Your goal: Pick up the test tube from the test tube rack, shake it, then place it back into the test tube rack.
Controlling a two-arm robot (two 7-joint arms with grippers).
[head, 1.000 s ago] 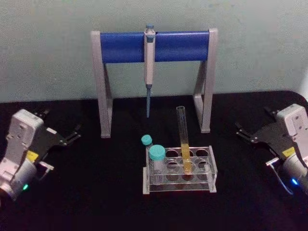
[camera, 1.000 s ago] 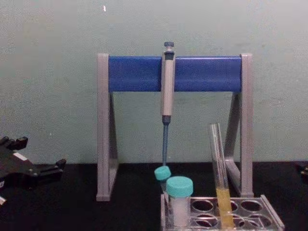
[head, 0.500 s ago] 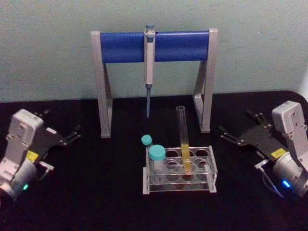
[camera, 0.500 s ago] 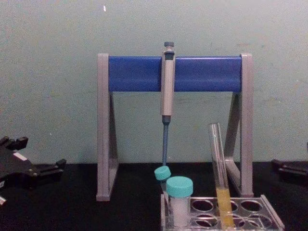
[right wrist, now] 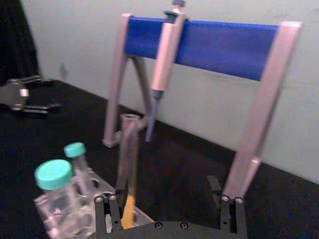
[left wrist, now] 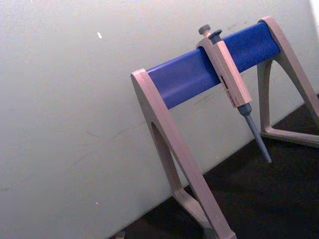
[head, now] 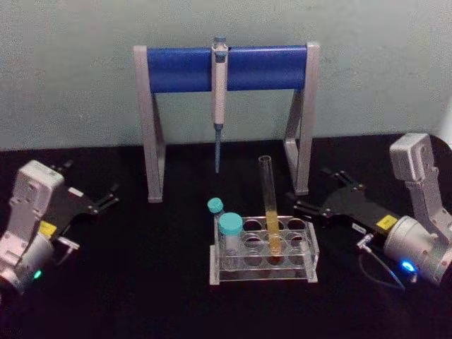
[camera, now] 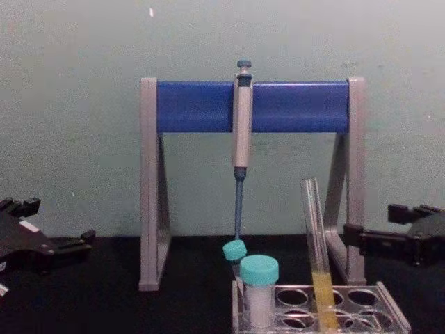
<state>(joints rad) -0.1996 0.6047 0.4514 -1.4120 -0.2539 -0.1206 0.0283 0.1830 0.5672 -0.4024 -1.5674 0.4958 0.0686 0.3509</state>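
The test tube is tilted in a wider hole, so it will slip up freely when I lift, and the rack will stay where it is.
The test tube is tall, clear and uncapped, with yellow liquid at the bottom. It stands slightly tilted in the middle of the test tube rack, a low clear plastic frame with round holes. My right gripper is open, just right of the rack with its fingers pointing at the tube, a short gap away. The right wrist view has the test tube ahead, near one finger of the right gripper. From the chest, the right gripper hangs right of the test tube. My left gripper rests open at the far left.
Two teal-capped tubes stand at the rack's left end. Behind the rack is a grey-and-blue pipette stand with a pipette hanging from it. The stand's right leg is just behind my right gripper. A black cloth covers the table.
My right gripper has moved left from the table's right edge to just beside the rack, staying open. The left arm, the tube and the rack have not moved.
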